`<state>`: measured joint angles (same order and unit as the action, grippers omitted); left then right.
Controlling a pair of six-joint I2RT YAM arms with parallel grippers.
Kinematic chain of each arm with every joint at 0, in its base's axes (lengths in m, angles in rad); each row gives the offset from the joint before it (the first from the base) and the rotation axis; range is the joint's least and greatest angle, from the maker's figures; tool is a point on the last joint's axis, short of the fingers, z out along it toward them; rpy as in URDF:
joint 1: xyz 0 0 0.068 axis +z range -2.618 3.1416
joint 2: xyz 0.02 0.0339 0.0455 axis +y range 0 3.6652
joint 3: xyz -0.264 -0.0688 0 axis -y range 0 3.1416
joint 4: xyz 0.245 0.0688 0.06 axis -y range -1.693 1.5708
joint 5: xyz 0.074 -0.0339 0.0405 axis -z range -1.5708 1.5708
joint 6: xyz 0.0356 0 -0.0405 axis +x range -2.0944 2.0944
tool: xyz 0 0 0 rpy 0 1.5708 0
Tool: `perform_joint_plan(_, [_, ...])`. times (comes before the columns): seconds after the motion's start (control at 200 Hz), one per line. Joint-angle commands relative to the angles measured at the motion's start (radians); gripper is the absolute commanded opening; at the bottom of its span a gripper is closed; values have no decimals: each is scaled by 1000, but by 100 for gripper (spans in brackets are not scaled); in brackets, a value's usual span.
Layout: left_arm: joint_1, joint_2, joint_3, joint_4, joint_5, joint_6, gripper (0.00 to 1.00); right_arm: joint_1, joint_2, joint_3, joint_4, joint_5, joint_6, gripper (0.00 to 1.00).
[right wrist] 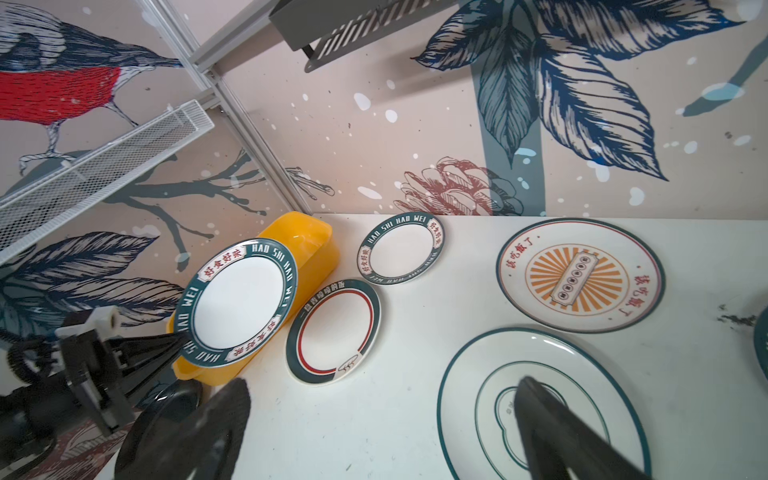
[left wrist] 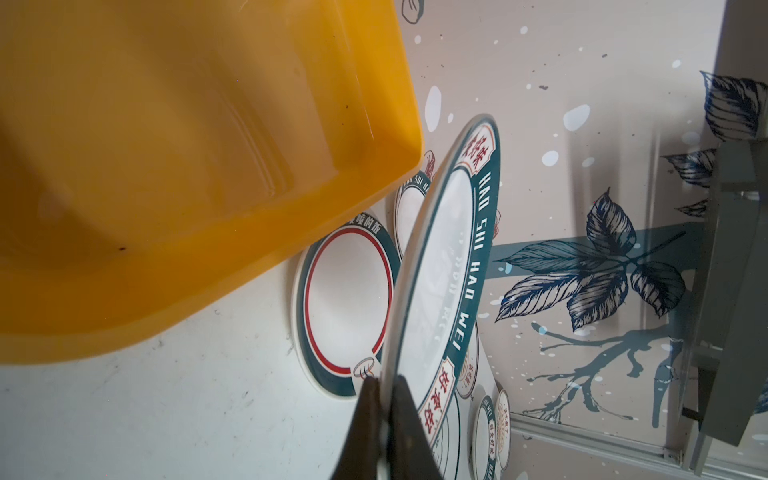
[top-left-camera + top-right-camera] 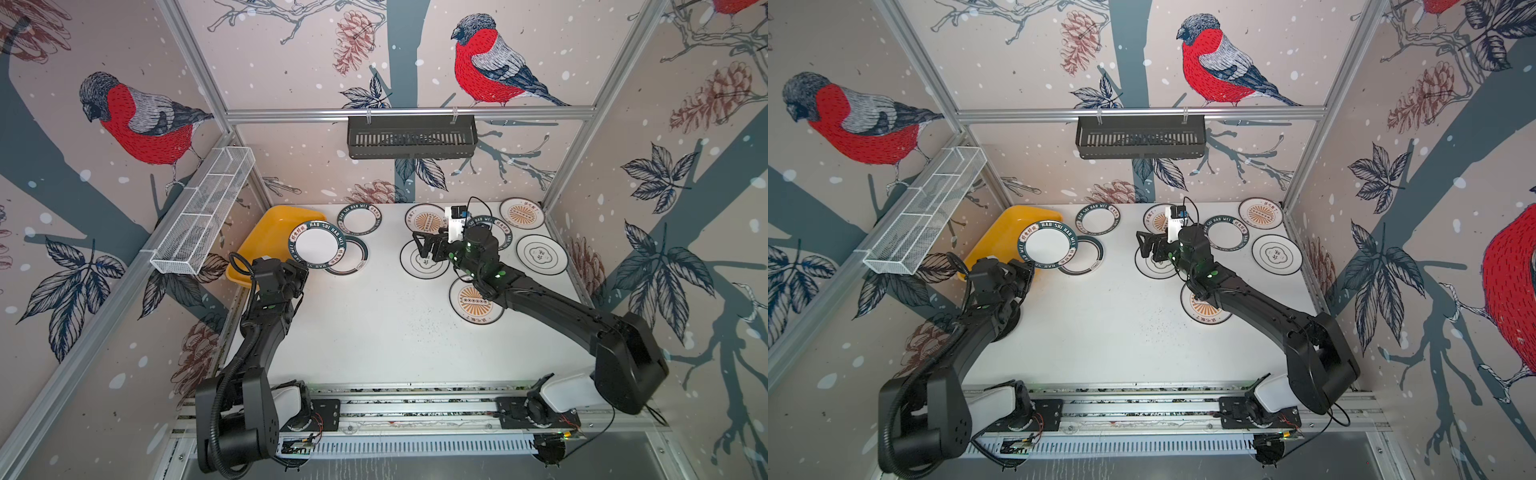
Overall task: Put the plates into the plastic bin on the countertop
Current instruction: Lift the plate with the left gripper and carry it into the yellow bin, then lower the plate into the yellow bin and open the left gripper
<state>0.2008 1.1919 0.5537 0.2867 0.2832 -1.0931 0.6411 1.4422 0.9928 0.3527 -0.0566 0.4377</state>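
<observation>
I should keep moving my left gripper inward and let go of the plate inside, as the held plate is clear above the yellow bin's edge [image 3: 320, 218] and the bin's bottom [image 3: 274, 233] is empty.
My left gripper [image 2: 384, 384] is shut on the rim of a white plate with a dark lettered ring [image 3: 318, 246] [image 2: 440, 266] [image 1: 241, 303]. It holds that plate tilted over the near right edge of the yellow plastic bin [image 3: 270, 226] [image 2: 187, 166] [image 1: 309, 245]. My right gripper [image 3: 420, 246] [image 1: 382, 395] hangs open well above a thin-rimmed emblem plate [image 1: 469, 399] on the white countertop [image 3: 374, 332]. Several more plates lie flat: a red-ringed plate [image 3: 351, 262], a lettered plate [image 3: 360, 219], sunburst plates [image 3: 521, 212] [image 3: 476, 305] and another emblem plate [image 3: 542, 254].
A white wire-mesh basket [image 3: 203, 216] hangs on the left wall and a black slotted rack [image 3: 411, 136] on the back rail. A dark round plate [image 1: 166, 415] lies by the bin's near end, under the left arm. Aluminium rails frame the countertop.
</observation>
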Motion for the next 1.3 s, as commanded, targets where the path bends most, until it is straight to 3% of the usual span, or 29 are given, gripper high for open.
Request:
perform_joint_plan(0.0, [32, 38, -6, 188, 48, -33, 0, 8, -5, -2, 75, -44, -15, 99])
perform_joint_plan(0.38, [209, 133, -64, 359, 99, -110, 0, 44, 20, 4, 91, -49, 31, 99])
perform_joint_plan(0.555, [273, 259, -8, 389, 162, -115, 0, 53, 21, 9, 80, -27, 39, 100])
perform_joint_plan(0.911, [286, 524, 208, 341, 231, -101, 0, 84, -20, -18, 63, 59, 39, 99])
perform_joint_plan(1.296, [288, 664, 402, 167, 187, -41, 0, 98, -75, -67, 46, 142, 52, 99])
